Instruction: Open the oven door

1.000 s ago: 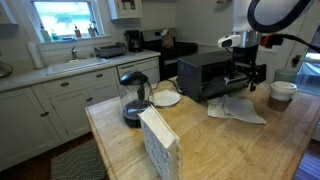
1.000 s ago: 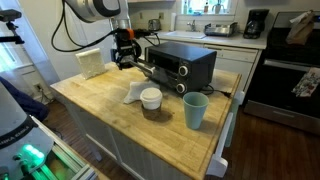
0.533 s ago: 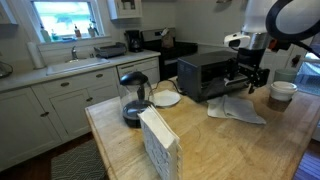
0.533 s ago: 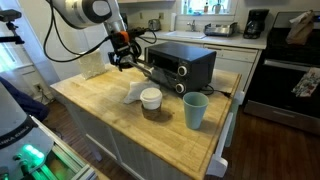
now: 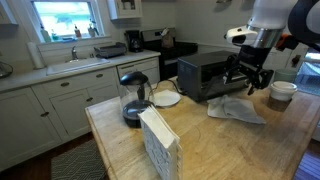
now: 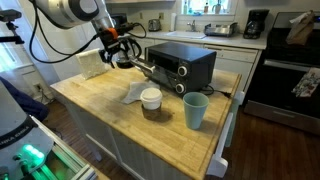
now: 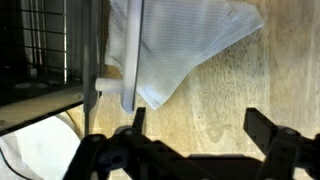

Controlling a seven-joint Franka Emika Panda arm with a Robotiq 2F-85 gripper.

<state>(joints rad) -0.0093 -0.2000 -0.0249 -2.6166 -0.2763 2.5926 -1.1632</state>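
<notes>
The robot's gripper is hovering past the door's handle bar (image 7: 133, 50) and the oven door is only partway down, so next the gripper moves back over the door's edge (image 7: 92, 60) and pushes down.
The small black toaster oven (image 5: 203, 70) (image 6: 185, 62) stands on the wooden island. Its dark glass door (image 6: 152, 73) (image 5: 236, 84) is swung down and open, with the handle bar at its outer edge. In the wrist view the pale handle bar (image 7: 130, 50) runs vertically, with the glass door (image 7: 45, 50) to its left. My gripper (image 6: 115, 52) (image 5: 248, 72) hovers just beyond the door's edge, apart from it. In the wrist view its jaws (image 7: 200, 130) are open and empty above bare wood.
A white cloth (image 7: 190, 40) (image 6: 133, 93) (image 5: 238, 108) lies on the island below the door. A white lidded cup in a cork sleeve (image 6: 151, 98), a teal cup (image 6: 194, 108), a glass carafe (image 5: 134, 95), a plate (image 5: 166, 98) and a white rack (image 5: 158, 145) also stand there. A full-size stove (image 6: 290, 70) is behind.
My gripper has drawn back from the open door's handle, away from the oven. The door stays down.
</notes>
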